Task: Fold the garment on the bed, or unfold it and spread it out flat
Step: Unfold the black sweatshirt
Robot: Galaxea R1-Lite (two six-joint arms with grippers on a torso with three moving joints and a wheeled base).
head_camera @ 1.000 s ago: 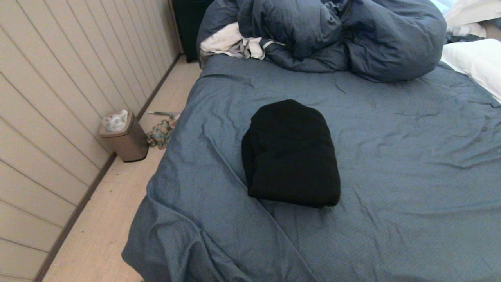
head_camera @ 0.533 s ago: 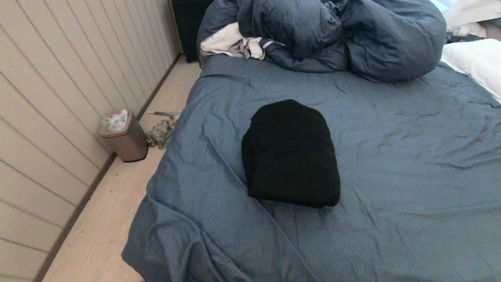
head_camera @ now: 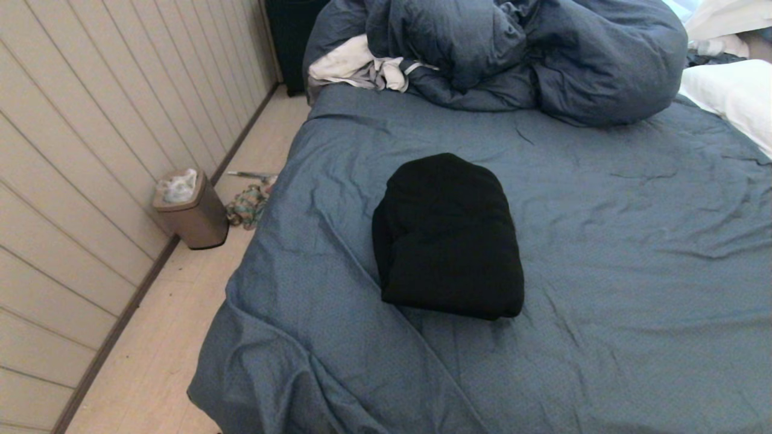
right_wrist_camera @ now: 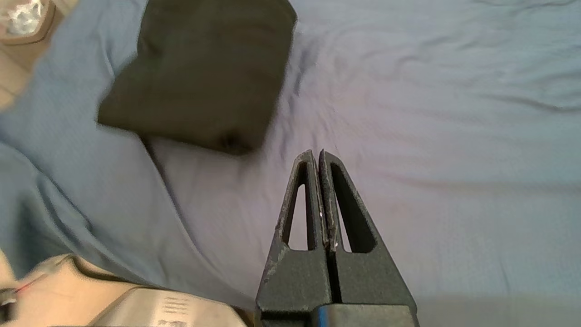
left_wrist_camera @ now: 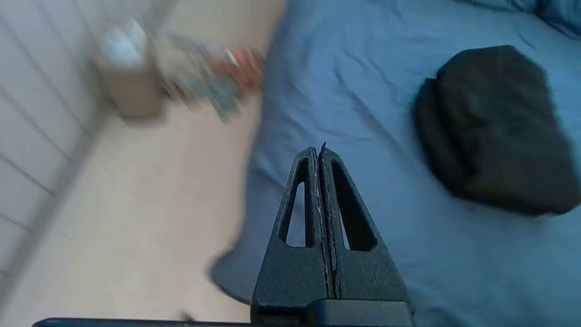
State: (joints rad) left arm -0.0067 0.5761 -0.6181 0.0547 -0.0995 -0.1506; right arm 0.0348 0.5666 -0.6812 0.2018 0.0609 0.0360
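The black garment's top layer (head_camera: 450, 235) should open like a page when I pull it across, because a lower layer (head_camera: 382, 242) sticks out along its side.
The black garment (head_camera: 447, 238) lies folded in a compact bundle on the wrinkled blue-grey sheet of the bed (head_camera: 633, 253). Neither arm shows in the head view. In the left wrist view my left gripper (left_wrist_camera: 319, 152) is shut and empty, held over the bed's near left edge, with the garment (left_wrist_camera: 494, 129) off to its side. In the right wrist view my right gripper (right_wrist_camera: 317, 154) is also shut and empty, above bare sheet (right_wrist_camera: 445, 136), apart from the garment (right_wrist_camera: 199, 72).
A puffy blue-grey duvet (head_camera: 518, 54) is heaped at the far end of the bed with a white and grey cloth (head_camera: 356, 66). A white pillow (head_camera: 733, 96) lies at the right. A small bin (head_camera: 190, 211) and a crumpled cloth (head_camera: 247, 205) sit on the floor by the wall.
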